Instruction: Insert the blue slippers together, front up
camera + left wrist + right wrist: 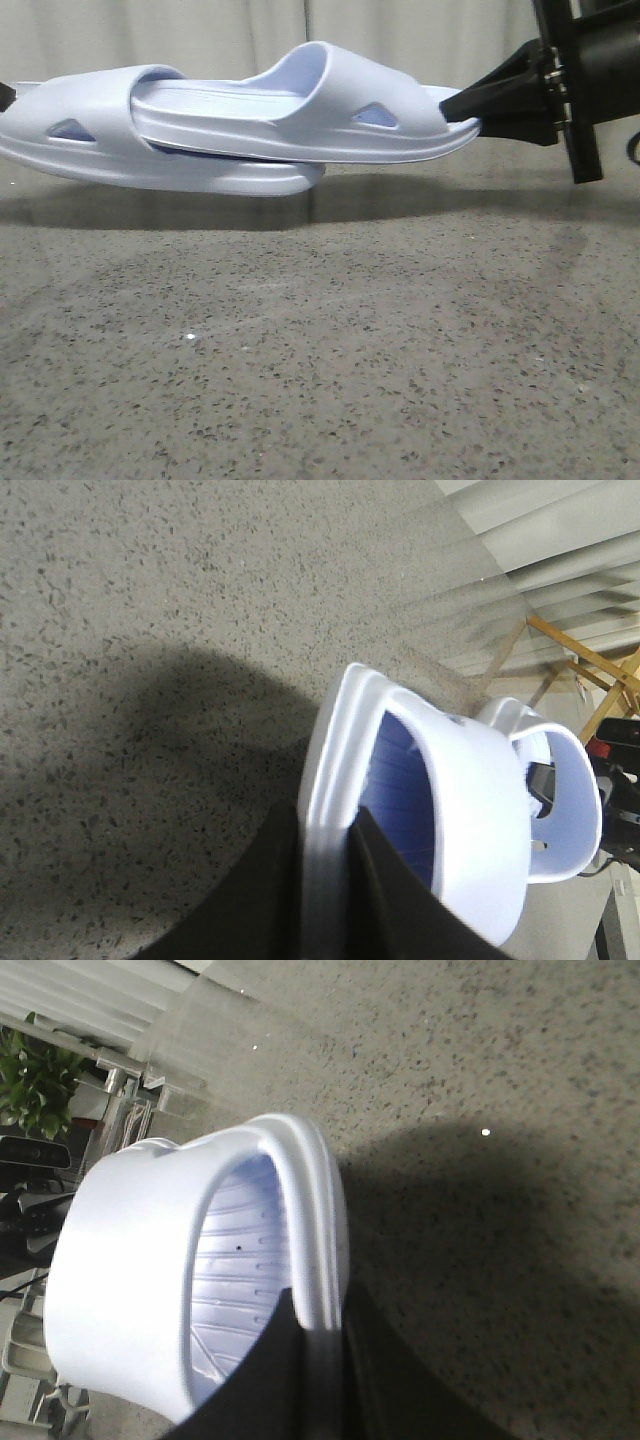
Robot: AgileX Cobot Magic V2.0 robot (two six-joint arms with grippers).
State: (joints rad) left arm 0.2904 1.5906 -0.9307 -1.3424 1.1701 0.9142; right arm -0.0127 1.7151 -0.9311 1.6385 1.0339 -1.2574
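Observation:
The heel of the slipper [160, 108] in my right gripper is under the other slipper's strap [95, 105]. I continue to push until the slippers' straps almost meet, then let go.
Two pale blue slippers hang above the speckled table, nested heel to toe. The left slipper [100, 150] lies lower, and the heel of the right slipper [330, 115] is pushed under its strap. My left gripper [325, 830] is shut on the left slipper's sole edge [322, 780]; in the front view only a sliver of it shows at the left edge. From the right, my right gripper [465, 105] is shut on the toe end of the right slipper [140, 1260], its fingers [290, 1380] clamping the sole rim.
The grey speckled table [320, 360] lies below the slippers, with their shadow along its far edge. A pale curtain [400, 35] hangs behind. A wooden frame [590, 670] and a green plant [35, 1075] stand beyond the table.

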